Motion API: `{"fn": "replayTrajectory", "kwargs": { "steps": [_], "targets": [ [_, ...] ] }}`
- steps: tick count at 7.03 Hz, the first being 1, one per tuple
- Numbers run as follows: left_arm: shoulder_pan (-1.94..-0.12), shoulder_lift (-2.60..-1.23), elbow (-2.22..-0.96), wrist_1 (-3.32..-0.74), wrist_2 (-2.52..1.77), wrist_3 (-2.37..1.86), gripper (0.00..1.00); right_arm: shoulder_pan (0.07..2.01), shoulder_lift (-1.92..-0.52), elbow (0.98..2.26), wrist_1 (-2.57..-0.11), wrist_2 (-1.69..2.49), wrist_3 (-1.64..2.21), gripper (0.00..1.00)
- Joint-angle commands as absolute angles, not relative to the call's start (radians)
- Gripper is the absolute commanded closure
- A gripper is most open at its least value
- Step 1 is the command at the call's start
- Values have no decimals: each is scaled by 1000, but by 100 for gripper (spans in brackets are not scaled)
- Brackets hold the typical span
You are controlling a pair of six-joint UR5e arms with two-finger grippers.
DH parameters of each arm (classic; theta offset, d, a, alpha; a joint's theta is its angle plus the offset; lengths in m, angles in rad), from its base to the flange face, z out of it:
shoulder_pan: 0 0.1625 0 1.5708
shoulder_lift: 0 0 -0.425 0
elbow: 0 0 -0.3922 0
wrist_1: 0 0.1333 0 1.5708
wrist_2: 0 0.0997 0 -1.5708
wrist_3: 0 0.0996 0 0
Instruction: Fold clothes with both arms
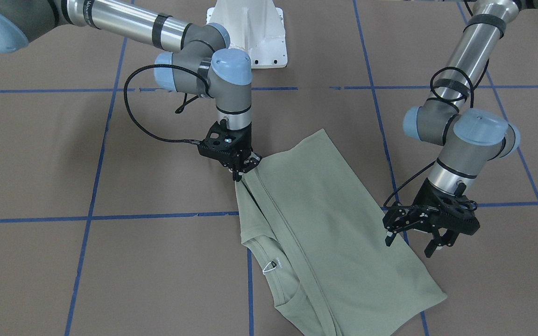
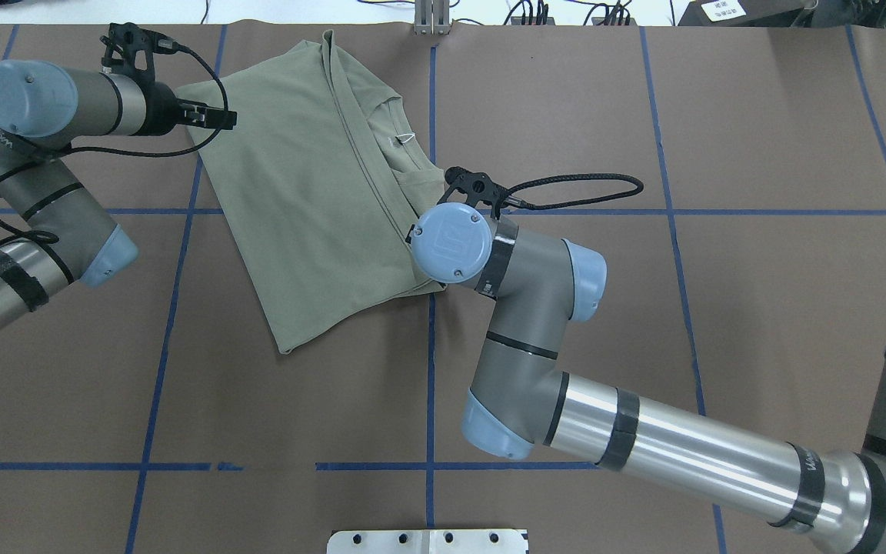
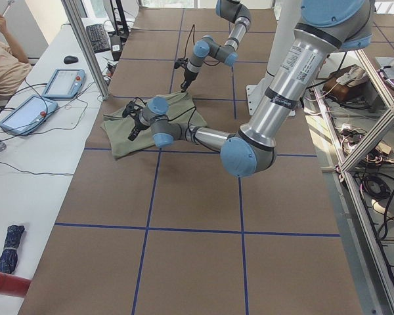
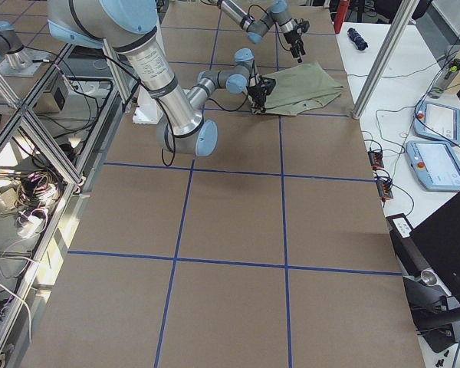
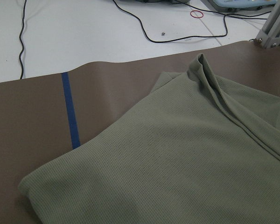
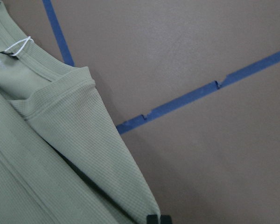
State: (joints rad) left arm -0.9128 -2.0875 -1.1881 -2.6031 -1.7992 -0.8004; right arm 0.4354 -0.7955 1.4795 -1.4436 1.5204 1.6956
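Note:
The slanted shirt's hem corner (image 1: 240, 185) is pinched in my right gripper, and the way to the white base (image 1: 268, 51) is clear. I should keep pulling until the shirt lies straighter.
The clothes are one sage-green shirt (image 1: 325, 219), folded lengthwise and lying flat at an angle on the brown table, its ribbed neck and white label loop (image 1: 268, 267) towards the far edge. My right gripper (image 1: 243, 169) is shut on the shirt's long folded edge, close to the hem corner. In the right wrist view its fingertips (image 6: 157, 219) pinch the fold of the shirt (image 6: 46, 163). My left gripper (image 1: 411, 243) hangs open over the opposite side edge, holding nothing. Overhead, it (image 2: 221, 119) is at the corner of the shirt (image 2: 320, 177). The left wrist view shows cloth, the table and the white bench.
Blue tape lines (image 1: 157, 217) grid the brown table. The white pedestal base (image 1: 250, 32) stands at the robot's side. Beyond the far edge is a white bench (image 5: 107, 32) with cables, and tablets (image 3: 62, 82). A person's arm (image 3: 3, 56) shows there.

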Motion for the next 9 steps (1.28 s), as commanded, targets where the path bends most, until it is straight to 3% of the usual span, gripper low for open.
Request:
{"fn": "replayTrajectory", "kwargs": {
  "steps": [1,2,5,6,9],
  "targets": [
    [-911,-2085,-1196,-2603,-1799,-801,0,297,-1014,1868,-1618,1458,1706,100],
    [-908,-2085,-1198,-2603,-1799,-801,0,213,-1088,2017,-1703,1407,1724,100],
    [-905,-2083,-1207,-2603,-1801,-801,0,112,-1118,2054,-1729,1341,1787,100],
    [-904,-2083,-1209,-2603,-1801,-801,0,109,-1120,2056,-1730,1335,1786,1],
    [-899,-2083,-1218,-2602,-1801,-801,0,164,-1076,2030,-1723,1415,1505,0]
  ]
}}
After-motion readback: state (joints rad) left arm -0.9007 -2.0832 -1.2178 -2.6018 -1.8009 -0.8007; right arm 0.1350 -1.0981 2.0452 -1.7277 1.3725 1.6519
